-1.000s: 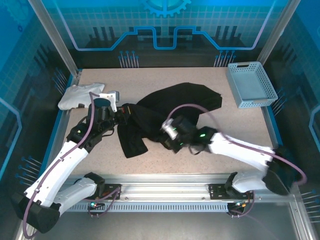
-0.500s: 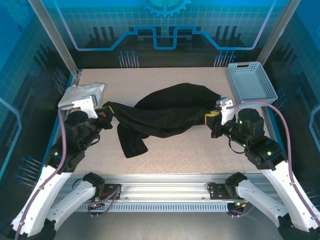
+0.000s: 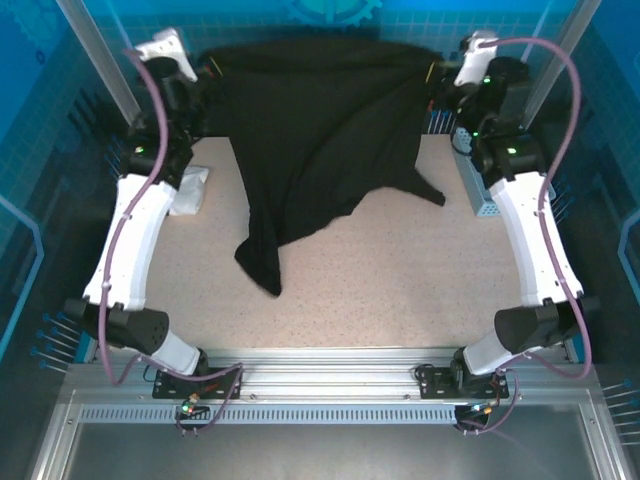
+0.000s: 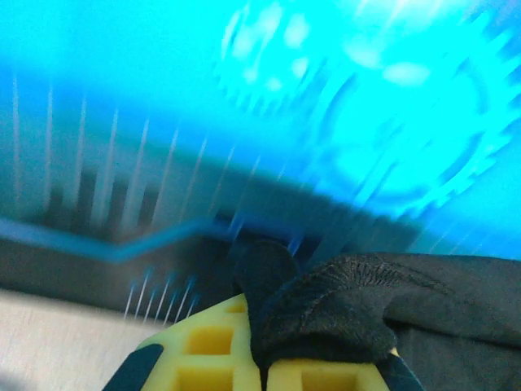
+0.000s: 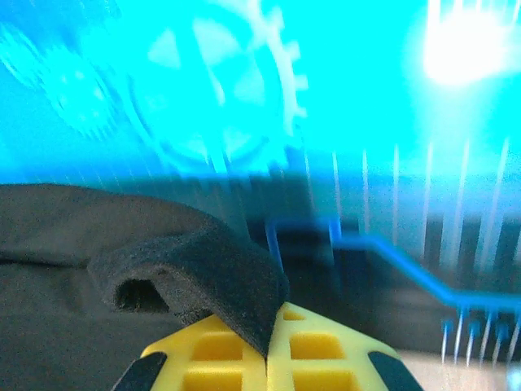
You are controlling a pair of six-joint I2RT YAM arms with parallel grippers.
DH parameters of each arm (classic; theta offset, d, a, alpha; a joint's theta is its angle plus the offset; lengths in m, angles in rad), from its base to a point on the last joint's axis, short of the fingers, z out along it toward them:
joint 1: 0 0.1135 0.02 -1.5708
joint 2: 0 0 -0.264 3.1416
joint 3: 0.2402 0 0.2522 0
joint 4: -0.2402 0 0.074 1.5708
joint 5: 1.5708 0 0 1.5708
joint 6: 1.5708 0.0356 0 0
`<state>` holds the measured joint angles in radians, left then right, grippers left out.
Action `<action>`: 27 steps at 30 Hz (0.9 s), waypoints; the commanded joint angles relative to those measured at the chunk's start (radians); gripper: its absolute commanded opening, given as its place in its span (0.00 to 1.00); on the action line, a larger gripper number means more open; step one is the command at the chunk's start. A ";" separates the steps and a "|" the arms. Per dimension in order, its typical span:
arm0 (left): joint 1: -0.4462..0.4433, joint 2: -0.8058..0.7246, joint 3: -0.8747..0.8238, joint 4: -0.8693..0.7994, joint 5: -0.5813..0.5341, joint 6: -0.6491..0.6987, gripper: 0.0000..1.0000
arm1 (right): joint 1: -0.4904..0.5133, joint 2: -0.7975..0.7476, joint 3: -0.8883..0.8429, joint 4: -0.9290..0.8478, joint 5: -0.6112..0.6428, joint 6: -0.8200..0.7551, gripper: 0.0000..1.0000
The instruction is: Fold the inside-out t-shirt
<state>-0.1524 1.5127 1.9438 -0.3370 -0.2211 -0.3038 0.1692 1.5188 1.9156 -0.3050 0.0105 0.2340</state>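
Observation:
The t-shirt's sleeves [image 3: 263, 270] trail toward my base, so both my grippers need to swing the cloth up and outward and then pull its held corners [image 3: 222, 72] back toward my base to spread it flat.
The inside-out t-shirt [image 3: 320, 130], plain black on the side that shows, hangs stretched between both raised arms; its lower end trails down to the table [image 3: 262, 270]. High at the back left, my left gripper [image 3: 207, 68] is shut on one top corner of the cloth. At the back right my right gripper [image 3: 438, 72] is shut on the other corner. A bunched black fold [image 4: 342, 305] is pinched between the yellow fingers [image 4: 212, 358] in the left wrist view. Across in the right wrist view a curled black edge [image 5: 203, 277] sits clamped between the yellow fingers [image 5: 313, 350].
A white folded garment [image 3: 190, 190] lies at the table's left edge, partly behind the left arm. A light blue basket [image 3: 478, 190] stands at the right edge behind the right arm. The speckled tabletop [image 3: 400, 280] stretches below the hanging cloth.
Both arms have risen from above the table to high at the back and spread apart. The t-shirt has been lifted off the table and now hangs between them.

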 commanded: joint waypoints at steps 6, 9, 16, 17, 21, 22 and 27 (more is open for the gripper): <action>0.002 -0.316 -0.074 0.065 0.086 0.058 0.00 | -0.005 -0.294 -0.018 -0.042 -0.028 -0.098 0.00; 0.000 -0.407 -0.127 0.081 0.146 0.022 0.00 | -0.001 -0.391 -0.039 -0.086 -0.046 -0.104 0.00; 0.002 -0.402 -0.110 0.020 0.139 0.045 0.00 | 0.001 -0.424 -0.014 -0.144 -0.043 -0.129 0.00; 0.002 -0.384 -0.109 0.016 0.130 0.054 0.00 | 0.002 -0.413 -0.012 -0.144 -0.039 -0.135 0.00; 0.002 -0.296 -0.094 0.015 0.094 0.091 0.00 | 0.001 -0.357 -0.016 -0.126 -0.016 -0.156 0.00; 0.002 -0.269 -0.089 0.019 0.082 0.101 0.00 | 0.001 -0.337 -0.015 -0.115 -0.008 -0.164 0.00; 0.008 -0.116 -0.019 0.042 0.045 0.144 0.00 | -0.003 -0.219 -0.011 -0.022 0.031 -0.192 0.00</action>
<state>-0.1524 1.3468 1.8557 -0.3271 -0.1246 -0.2089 0.1696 1.2598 1.8980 -0.4244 -0.0067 0.0757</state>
